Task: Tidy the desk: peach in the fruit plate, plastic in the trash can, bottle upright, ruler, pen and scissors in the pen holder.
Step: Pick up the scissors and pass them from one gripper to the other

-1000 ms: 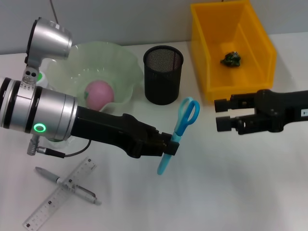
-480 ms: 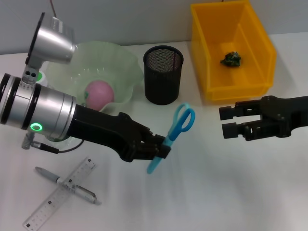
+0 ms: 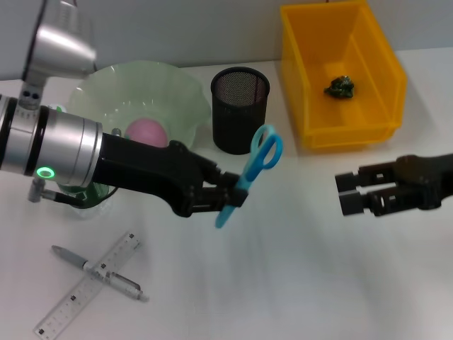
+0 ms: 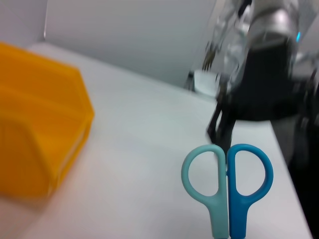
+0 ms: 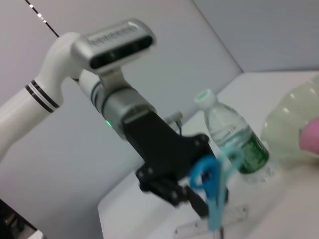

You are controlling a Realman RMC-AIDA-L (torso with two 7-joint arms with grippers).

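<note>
The scissors' blade tips (image 3: pixel 222 219) are hanging in front of the pen holder. So next my left gripper raises the scissors and swings them over the holder's opening (image 3: pixel 241 86) before it lowers them.
My left gripper (image 3: pixel 232 196) is shut on the blue scissors (image 3: pixel 249 173), holding them tilted above the table just in front of the black mesh pen holder (image 3: pixel 241 110). The scissors' handles show in the left wrist view (image 4: pixel 228 181) and in the right wrist view (image 5: pixel 213 191). The pink peach (image 3: pixel 145 133) lies in the green fruit plate (image 3: pixel 177 81). The dark plastic (image 3: pixel 340 86) lies in the yellow bin (image 3: pixel 347 134). The ruler (image 3: pixel 85 296) and pen (image 3: pixel 99 273) lie crossed at the front left. The bottle (image 5: pixel 234 142) stands upright, mostly hidden behind my left arm in the head view. My right gripper (image 3: pixel 352 191) is open and empty at the right.
The yellow bin stands at the back right, close to the pen holder. My left arm stretches across the left half of the table in front of the plate. Bare white table lies between the two grippers and along the front.
My left gripper has carried the scissors left and back, closer to the pen holder. My right gripper has drawn back to the right and toward the front.
</note>
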